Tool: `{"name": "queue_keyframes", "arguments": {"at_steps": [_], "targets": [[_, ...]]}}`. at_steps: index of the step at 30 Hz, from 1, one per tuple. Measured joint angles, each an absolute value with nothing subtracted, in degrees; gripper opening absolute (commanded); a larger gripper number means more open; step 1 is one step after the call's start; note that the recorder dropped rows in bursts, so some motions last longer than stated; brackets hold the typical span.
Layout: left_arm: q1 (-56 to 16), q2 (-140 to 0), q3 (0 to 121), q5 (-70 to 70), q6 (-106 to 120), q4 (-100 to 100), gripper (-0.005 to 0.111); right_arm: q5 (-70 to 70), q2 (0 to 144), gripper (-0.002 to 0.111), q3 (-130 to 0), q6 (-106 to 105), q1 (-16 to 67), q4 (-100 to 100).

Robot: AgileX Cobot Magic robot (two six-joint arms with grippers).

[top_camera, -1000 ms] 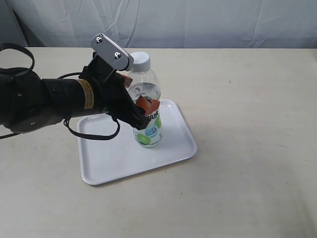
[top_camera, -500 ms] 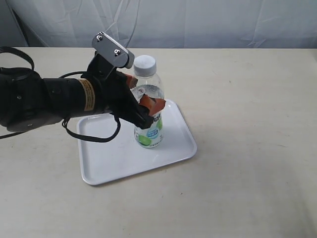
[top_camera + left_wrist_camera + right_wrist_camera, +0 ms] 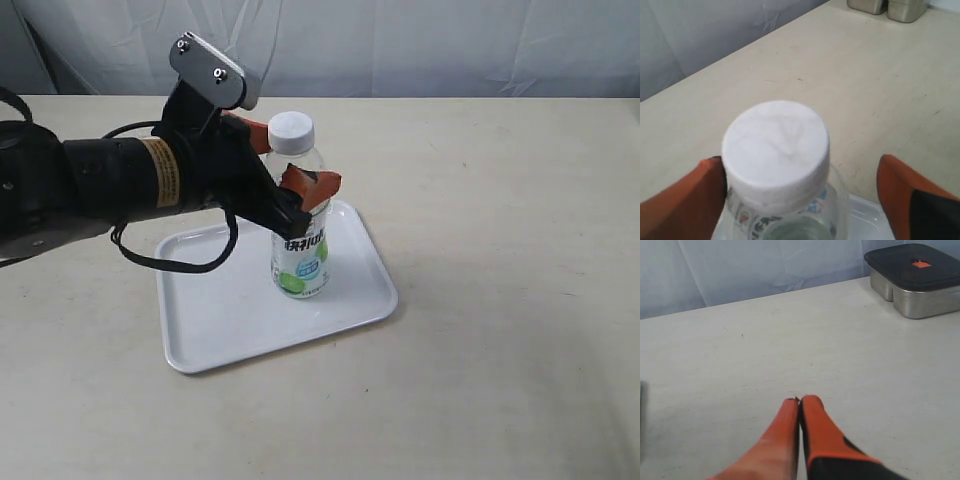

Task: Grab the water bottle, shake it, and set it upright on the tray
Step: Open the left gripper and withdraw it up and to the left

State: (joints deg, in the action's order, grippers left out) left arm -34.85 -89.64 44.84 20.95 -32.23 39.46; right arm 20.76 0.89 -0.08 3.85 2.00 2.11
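The water bottle is standing up straight on the white tray between open fingers, so my left gripper keeps moving back until it is clear of the bottle's cap [image 3: 291, 132].
The water bottle [image 3: 298, 245] stands upright on the white tray [image 3: 225, 315], right of the tray's middle, its white cap [image 3: 292, 130] on top. My left gripper [image 3: 296, 162] is open and straddles the bottle's shoulder and neck, one orange finger on each side. In the left wrist view the cap [image 3: 776, 145] sits between the orange fingers [image 3: 905, 192]; one finger lies close against the bottle and the other stands well apart. A corner of the tray [image 3: 867, 216] shows below. My right gripper [image 3: 800, 401] is shut and empty over bare table, out of the exterior view.
A lidded steel container [image 3: 915, 280] stands on the table ahead of my right gripper, and its metal base [image 3: 887, 6] also shows in the left wrist view. A pale curtain backs the beige table [image 3: 500, 250].
My left gripper has opened, let go of the bottle and risen from label height to the neck. The bottle stays standing on the tray.
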Motion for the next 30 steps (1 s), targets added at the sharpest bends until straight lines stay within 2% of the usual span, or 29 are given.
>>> {"name": "queue_keyframes", "arguments": {"at_steps": [9, 17, 19, 24, 30], "targets": [[-34.85, -84.85, 44.84, 20.89, -32.07, 41.34, 0.077, 20.76, 0.89, 0.004, -0.08, 3.85, 2.00, 2.11], [-34.85, -77.03, 44.84, 15.11, -29.54, 41.86, 0.075, 20.76, 0.89, 0.004, -0.08, 3.85, 2.00, 2.11], [-34.85, -75.46, 44.84, 13.88, -29.54, 41.86, 0.067, 20.76, 0.89, 0.004, -0.08, 3.85, 2.00, 2.11], [-34.85, -71.99, 44.84, 7.87, -29.54, 41.86, 0.034, 20.76, 0.89, 0.004, -0.08, 3.85, 2.00, 2.11], [-34.85, -69.43, 44.84, 2.89, -29.54, 42.20, 0.000, 20.76, 0.89, 0.004, -0.08, 3.85, 2.00, 2.11]]}}
